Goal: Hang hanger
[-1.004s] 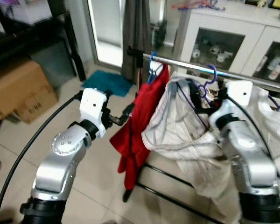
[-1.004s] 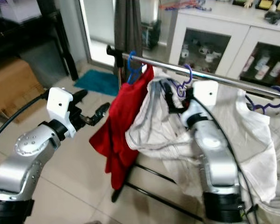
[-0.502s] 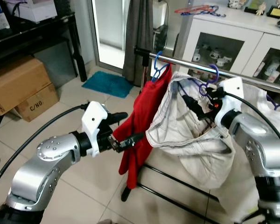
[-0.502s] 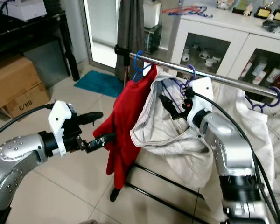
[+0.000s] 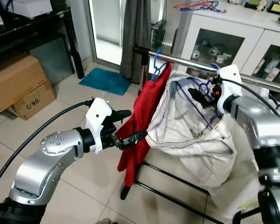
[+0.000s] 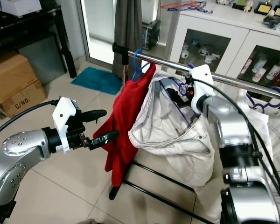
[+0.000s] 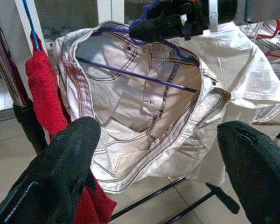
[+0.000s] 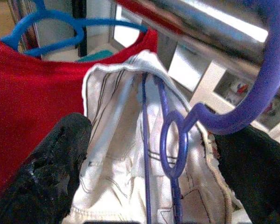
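Observation:
The purple hanger [image 5: 204, 87] would bring the white garment along if I pulled it away now, because the hanger's two ends are tucked inside the garment's waist [image 5: 184, 120] and hold it up.
A purple hanger [image 8: 176, 140] carries a white garment [image 5: 191, 135], and its hook [image 8: 267, 79] curls over the chrome rail [image 5: 191, 66]. My right gripper [image 5: 201, 93] is up at the hanger's neck just under the rail, open, with one black finger [image 8: 56, 163] on each side of the neck and not touching it. Left of it a red garment [image 5: 142, 116] hangs from a blue hanger [image 5: 156, 63]. My left gripper [image 5: 136, 123] is open near the white garment's lower left edge, holding nothing.
More white clothes on a purple hanger [image 6: 270, 100] hang further right on the rail. The rack's black base bars [image 5: 172, 179] cross the tiled floor. Behind it are a white glass-door cabinet [image 5: 233, 37] and a dark curtain [image 5: 135, 32]. Cardboard boxes [image 5: 18, 84] and a teal mat [image 5: 105, 80] lie to the left.
The camera has shifted. My left gripper has reached forward and lower to the white garment's edge. My right gripper has stayed at the purple hanger's neck, now closer under the rail.

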Controlling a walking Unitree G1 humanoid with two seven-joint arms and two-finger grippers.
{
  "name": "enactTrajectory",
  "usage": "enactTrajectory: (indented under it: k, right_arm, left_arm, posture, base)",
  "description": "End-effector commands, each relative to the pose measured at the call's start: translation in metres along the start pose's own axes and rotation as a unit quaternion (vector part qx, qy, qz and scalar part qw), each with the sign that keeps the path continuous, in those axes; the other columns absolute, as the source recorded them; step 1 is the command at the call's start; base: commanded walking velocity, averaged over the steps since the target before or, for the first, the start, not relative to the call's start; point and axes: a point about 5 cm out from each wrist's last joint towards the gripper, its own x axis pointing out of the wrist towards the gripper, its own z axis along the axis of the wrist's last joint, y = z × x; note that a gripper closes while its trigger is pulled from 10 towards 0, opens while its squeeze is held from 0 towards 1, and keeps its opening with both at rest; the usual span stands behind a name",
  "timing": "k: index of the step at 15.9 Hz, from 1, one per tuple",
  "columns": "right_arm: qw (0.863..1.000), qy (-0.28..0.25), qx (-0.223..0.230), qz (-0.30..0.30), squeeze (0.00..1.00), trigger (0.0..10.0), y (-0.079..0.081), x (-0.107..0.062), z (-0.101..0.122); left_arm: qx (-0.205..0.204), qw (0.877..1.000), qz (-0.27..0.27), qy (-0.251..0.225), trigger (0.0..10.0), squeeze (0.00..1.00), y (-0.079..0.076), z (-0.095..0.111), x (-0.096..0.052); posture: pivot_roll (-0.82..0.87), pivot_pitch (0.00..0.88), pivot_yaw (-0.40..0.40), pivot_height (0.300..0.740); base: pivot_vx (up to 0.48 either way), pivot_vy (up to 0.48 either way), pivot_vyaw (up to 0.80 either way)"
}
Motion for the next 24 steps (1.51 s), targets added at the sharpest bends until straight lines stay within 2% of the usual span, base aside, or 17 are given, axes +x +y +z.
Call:
enactTrajectory:
  k: [1, 3, 4, 5, 6, 7, 11, 15, 21, 24]
  right_arm:
    - [1.000, 0.003, -0.001, 0.001, 0.00, 10.0, -0.004, 0.001, 0.000]
    - [1.000, 0.007, 0.023, 0.010, 0.00, 9.8, -0.006, 0.005, -0.002]
    - [1.000, 0.008, 0.022, 0.012, 0.00, 8.8, -0.006, 0.006, -0.002]
    - [1.000, 0.008, 0.022, 0.013, 0.00, 8.8, -0.007, 0.006, -0.002]
    - [0.999, 0.005, 0.027, 0.017, 0.00, 3.6, -0.007, 0.005, -0.001]
    - [0.999, 0.001, 0.030, 0.028, 0.00, 0.0, -0.007, 0.004, 0.000]
    - [0.999, 0.002, 0.024, 0.036, 0.00, 0.0, -0.013, 0.001, 0.001]
    - [0.998, 0.020, 0.016, 0.051, 0.00, 0.0, -0.010, 0.001, -0.004]
    - [0.998, 0.045, 0.004, 0.042, 0.00, 0.0, -0.009, 0.006, -0.011]
    - [0.998, 0.042, 0.009, 0.041, 0.00, 0.0, -0.009, 0.006, -0.010]
  left_arm:
    - [0.005, 1.000, -0.006, 0.005, 10.0, 0.00, -0.001, 0.002, 0.001]
    - [0.005, 1.000, -0.009, 0.007, 10.0, 0.00, -0.001, 0.003, 0.001]
    - [0.006, 1.000, -0.010, 0.007, 10.0, 0.00, -0.001, 0.003, 0.002]
    - [0.006, 1.000, -0.010, 0.008, 10.0, 0.00, -0.001, 0.003, 0.002]
    - [0.007, 1.000, -0.012, 0.007, 10.0, 0.00, -0.001, 0.004, 0.003]
    - [0.010, 1.000, -0.012, 0.009, 10.0, 0.00, 0.000, 0.004, 0.003]
    - [0.012, 1.000, -0.009, 0.010, 10.0, 0.00, 0.001, 0.004, 0.004]
    - [0.013, 1.000, -0.009, 0.013, 10.0, 0.00, 0.001, 0.002, 0.004]
    - [0.017, 1.000, -0.006, 0.025, 10.0, 0.00, 0.000, 0.000, 0.003]
    - [0.017, 1.000, -0.008, 0.024, 10.0, 0.00, 0.000, 0.000, 0.004]
  posture:
    - [0.00, 0.000, -0.046, 0.740]
    - [0.00, 0.000, -0.043, 0.740]
    - [0.00, 0.000, -0.038, 0.740]
    - [0.00, 0.000, -0.036, 0.740]
    - [0.00, 0.000, -0.036, 0.740]
    - [0.00, 0.000, -0.031, 0.740]
    - [0.00, 0.000, -0.029, 0.740]
    - [0.00, 0.000, -0.030, 0.740]
    - [0.00, 0.000, -0.037, 0.740]
    - [0.00, 0.000, -0.037, 0.740]
  base:
    - [0.000, 0.000, 0.00]
    - [0.000, 0.000, 0.00]
    - [0.000, 0.000, 0.00]
    - [0.000, 0.000, 0.00]
    - [0.000, 0.000, 0.00]
    - [0.000, 0.000, 0.00]
    - [0.000, 0.000, 0.00]
    - [0.000, 0.000, 0.00]
    - [0.000, 0.000, 0.00]
    - [0.000, 0.000, 0.00]
